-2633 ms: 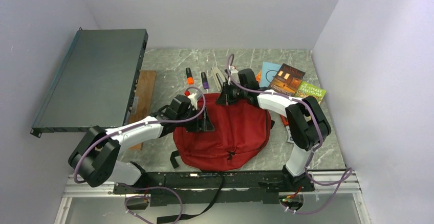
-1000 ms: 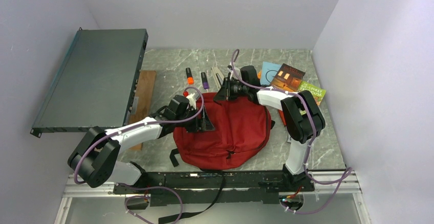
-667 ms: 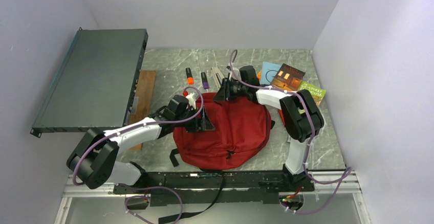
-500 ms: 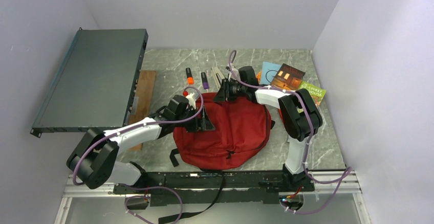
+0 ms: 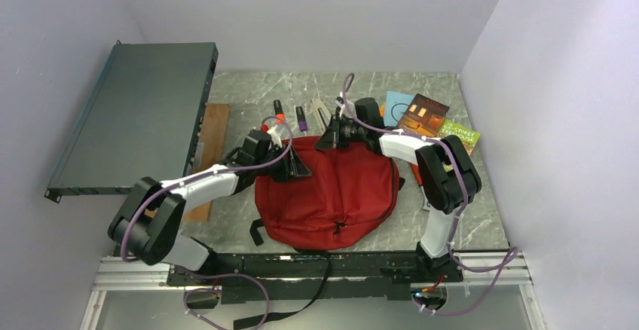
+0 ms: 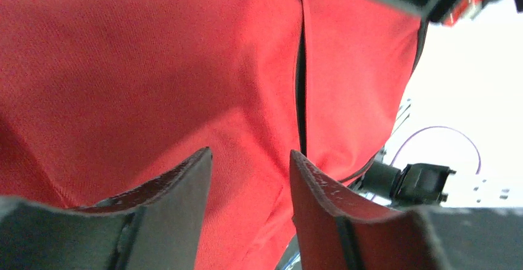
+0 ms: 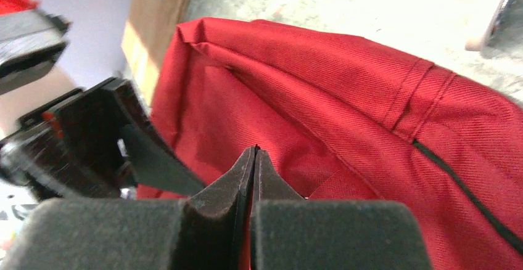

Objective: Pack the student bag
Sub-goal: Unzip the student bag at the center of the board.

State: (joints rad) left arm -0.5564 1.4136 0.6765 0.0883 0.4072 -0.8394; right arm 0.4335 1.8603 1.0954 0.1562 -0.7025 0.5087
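I should keep my right gripper closed and move it down the bag to open the zipper, because its fingers are closed on the zipper's pull tab.
The student bag is a red backpack lying flat in the middle of the table, with a black zipper running across it. My left gripper sits at the bag's upper left edge. In the left wrist view it stands open, with red fabric beyond the gap and nothing clamped. My right gripper is at the bag's top edge. In the right wrist view it is shut, tips over the red fabric; whether any cloth is pinched does not show.
Behind the bag lie an orange marker, a purple marker and a stapler. Books are stacked at the back right. A wooden board and a large grey rack unit stand at the left.
My left gripper has shifted back toward the bag's top edge, and its jaws have narrowed. My right gripper has shifted slightly and is still shut.
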